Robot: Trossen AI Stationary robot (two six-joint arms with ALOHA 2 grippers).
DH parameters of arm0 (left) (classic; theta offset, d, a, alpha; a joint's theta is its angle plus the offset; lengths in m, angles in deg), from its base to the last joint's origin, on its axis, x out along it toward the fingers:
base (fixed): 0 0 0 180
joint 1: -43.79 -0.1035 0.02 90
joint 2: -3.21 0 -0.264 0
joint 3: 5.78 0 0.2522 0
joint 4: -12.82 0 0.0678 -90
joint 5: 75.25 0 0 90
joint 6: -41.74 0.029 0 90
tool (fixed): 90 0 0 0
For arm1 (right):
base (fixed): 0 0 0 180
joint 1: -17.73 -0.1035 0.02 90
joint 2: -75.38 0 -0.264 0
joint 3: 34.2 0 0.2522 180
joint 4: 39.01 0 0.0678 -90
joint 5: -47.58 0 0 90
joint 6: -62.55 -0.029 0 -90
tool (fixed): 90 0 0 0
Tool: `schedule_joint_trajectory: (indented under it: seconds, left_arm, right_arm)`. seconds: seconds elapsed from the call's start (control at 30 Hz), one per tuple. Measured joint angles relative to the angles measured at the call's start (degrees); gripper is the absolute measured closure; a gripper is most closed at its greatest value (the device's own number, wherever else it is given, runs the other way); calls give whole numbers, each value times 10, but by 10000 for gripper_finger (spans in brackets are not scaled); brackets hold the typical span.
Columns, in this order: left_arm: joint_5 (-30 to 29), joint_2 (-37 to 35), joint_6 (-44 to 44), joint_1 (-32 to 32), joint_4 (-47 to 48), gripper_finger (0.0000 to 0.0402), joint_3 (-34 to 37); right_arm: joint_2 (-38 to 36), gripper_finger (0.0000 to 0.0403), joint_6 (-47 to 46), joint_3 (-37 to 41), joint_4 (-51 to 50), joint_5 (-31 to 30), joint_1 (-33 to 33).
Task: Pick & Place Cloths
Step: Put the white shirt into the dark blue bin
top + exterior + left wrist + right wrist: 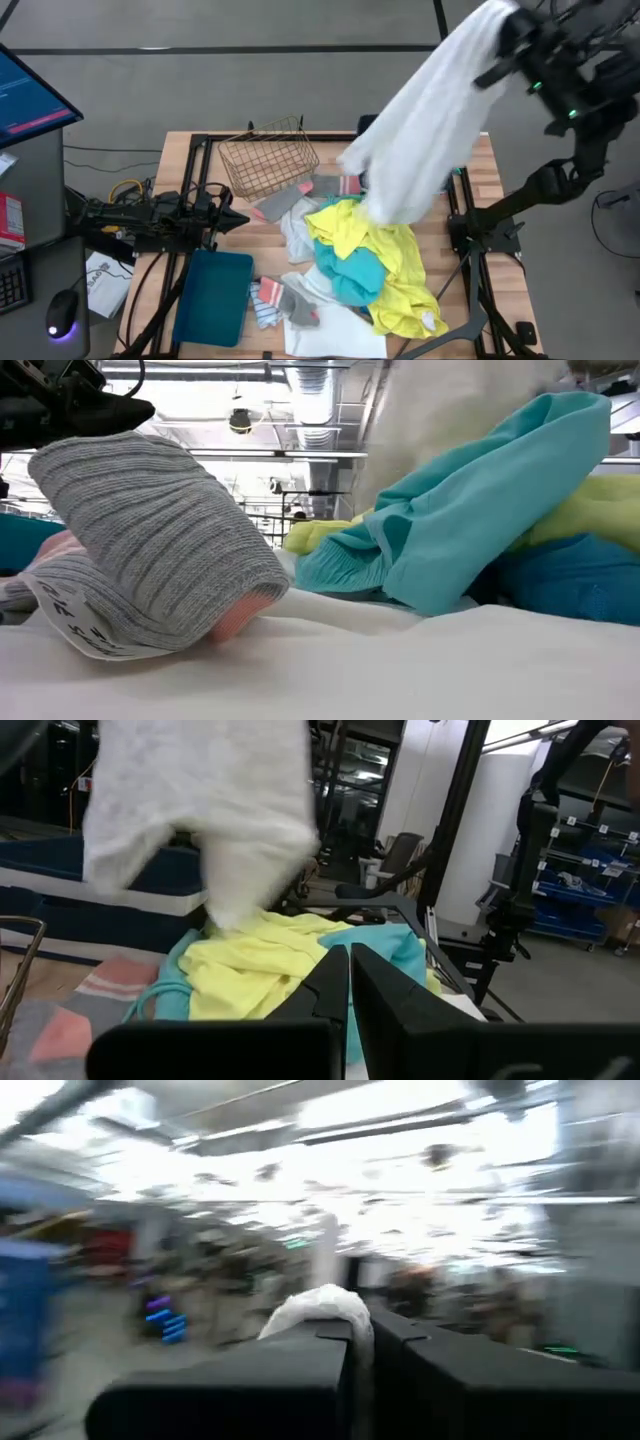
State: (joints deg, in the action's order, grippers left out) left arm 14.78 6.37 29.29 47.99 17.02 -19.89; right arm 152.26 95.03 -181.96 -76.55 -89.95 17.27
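Observation:
Next, I bring my right gripper back over the navy bin (pixel 45 910) and lower the white cloth inside, because the white cloth's lower end (pixel 398 203) is hanging over the yellow cloth.
My right gripper (pixel 505 35) is raised high over the table's far right corner, shut on a large white cloth (pixel 430 120). That cloth hangs down toward the pile of cloths in the table's middle. In the pile, a yellow cloth (pixel 385 255) and a teal one (pixel 350 272) lie over another white cloth (pixel 335 325). Small grey, coral and striped socks (pixel 285 300) lie at the pile's near left. My left gripper (pixel 238 217) waits shut at the table's left side, its fingertips (pixel 349 958) pointing at the pile. My right gripper pinches a bunched fold of the white cloth (pixel 322 1308) between its two fingers, at the cloth's upper end. The cloth hangs slack below the gripper. Its lower end (pixel 228 905) comes down to the yellow cloth; whether it still rests on it I cannot tell.
A copper wire basket (pixel 268 155) stands at the far left of the table. A teal bin (pixel 213 295) lies at the near left. Black frame rails (pixel 470 250) run along both sides. A grey sock (pixel 150 550) fills the low view's left.

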Motion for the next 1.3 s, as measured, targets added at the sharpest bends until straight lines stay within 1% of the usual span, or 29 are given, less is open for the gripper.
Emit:
schedule_joint_trajectory:
  seconds: [0.1, 0.23, 0.33, 0.43, 0.6, 0.7, 0.77, 0.87, 0.93, 1.07, 1.2, 1.3]
  left_arm:
    - [0, 0, 0, 0, -2, 400, 0]
    - [0, 0, 0, 0, -5, 400, 0]
    - [0, 0, 0, 0, -5, 400, 0]
    - [0, 0, 0, 0, -6, 400, 0]
    - [0, 0, 0, 0, -9, 400, 0]
    - [0, 0, 0, 0, -9, 400, 0]
    - [0, 0, 0, 0, -9, 400, 0]
    - [0, 0, 0, 0, -9, 400, 0]
    - [0, 0, 0, 0, -10, 400, 0]
    - [0, 0, 0, 0, -10, 400, 0]
    - [0, 0, 0, 0, -11, 400, 0]
    - [0, 0, 0, 0, -13, 400, 0]
  right_arm:
    - [-10, 403, 20, -6, 14, -8, 45]
    - [-17, 403, 22, -11, 20, 0, 109]
    - [-16, 403, 21, -8, 7, 32, 149]
    - [-11, 403, 2, -8, -32, 60, 171]
    - [19, 403, -61, -8, -82, 152, 202]
    - [44, 403, -87, -7, -109, 193, 206]
    - [62, 403, -105, -7, -134, 207, 202]
    - [89, 403, -116, -7, -192, 203, 203]
    - [110, 403, -136, -7, -239, 178, 211]
    - [143, 403, -170, -6, -321, 164, 240]
    - [147, 403, -185, -7, -385, 164, 283]
    - [132, 403, -190, -7, -441, 163, 325]
